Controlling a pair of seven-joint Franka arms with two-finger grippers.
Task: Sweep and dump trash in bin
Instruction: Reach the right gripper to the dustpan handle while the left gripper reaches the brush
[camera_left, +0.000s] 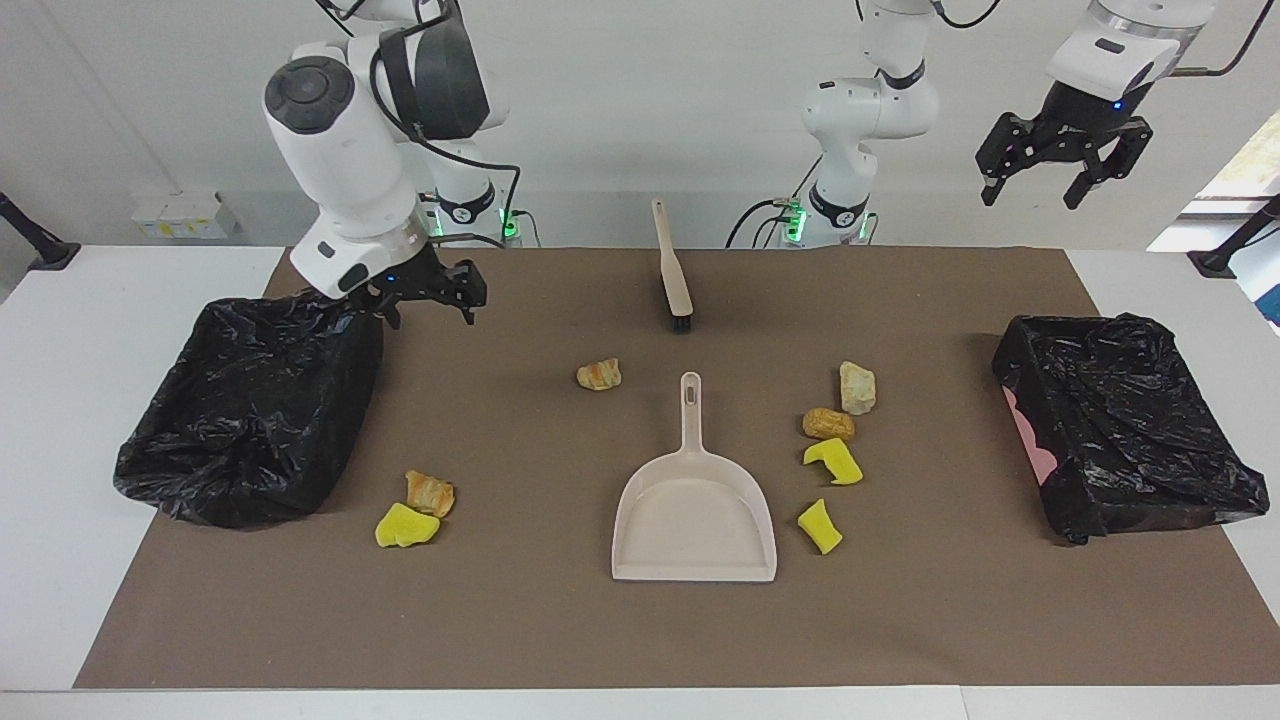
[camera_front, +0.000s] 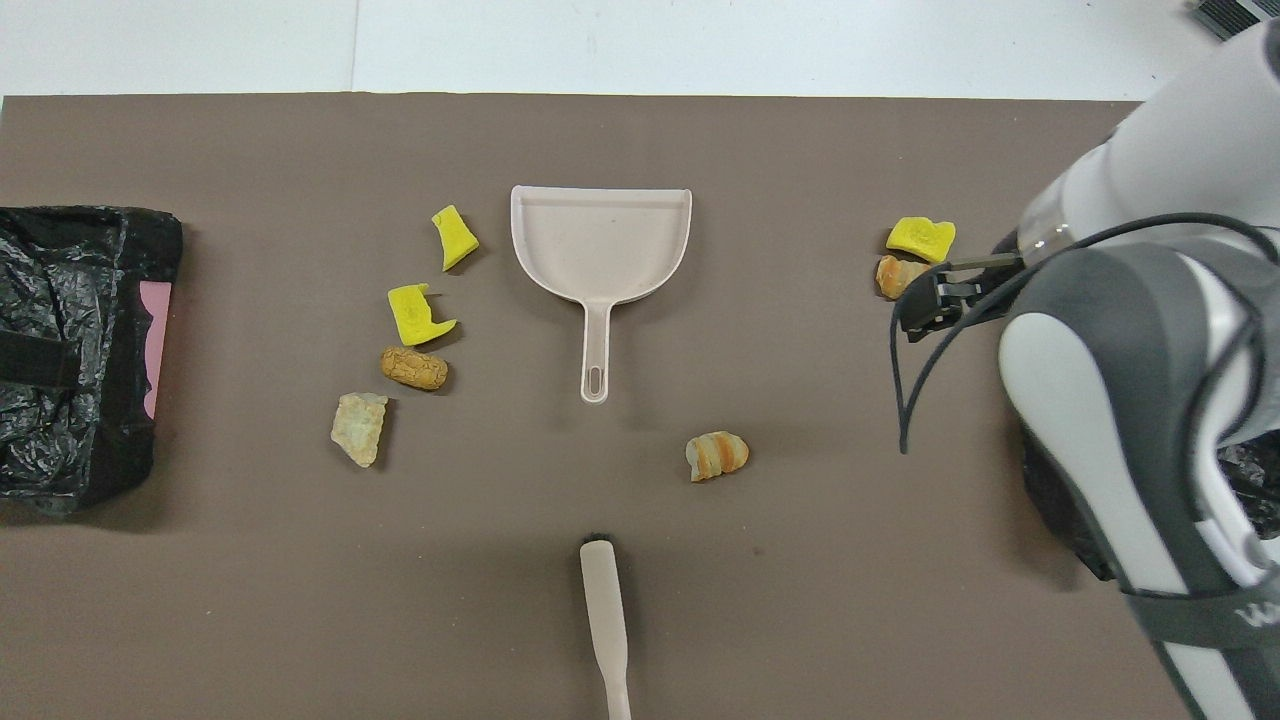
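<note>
My right gripper is open and is moving toward the handle's end (camera_front: 594, 382). The beige dustpan's handle (camera_front: 596, 336) lies clear of the trash lumps, so the gripper keeps going until its fingers close around that end.
Several trash lumps lie on the brown mat. A striped bread piece (camera_left: 598, 374) (camera_front: 716, 455) is nearest the brush (camera_left: 672, 265) (camera_front: 605, 620). Beside the beige dustpan (camera_left: 694, 520) (camera_front: 600, 240), toward the left arm's end, lie a pale lump (camera_left: 857, 387), a brown lump (camera_left: 828, 424) and two yellow sponges (camera_left: 832, 462) (camera_left: 819, 526). A brown piece (camera_left: 429, 492) and a yellow sponge (camera_left: 405, 526) lie by the bin (camera_left: 250, 400). My right gripper (camera_left: 428, 300) hangs open and empty over the mat at that bin's corner. My left gripper (camera_left: 1062, 165) waits raised, open and empty.
A second black-bagged bin (camera_left: 1125, 420) (camera_front: 70, 350) stands at the left arm's end. The mat (camera_left: 560, 620) covers most of the white table. In the overhead view the right arm (camera_front: 1130, 330) hides its bin and part of the brown piece (camera_front: 893, 277).
</note>
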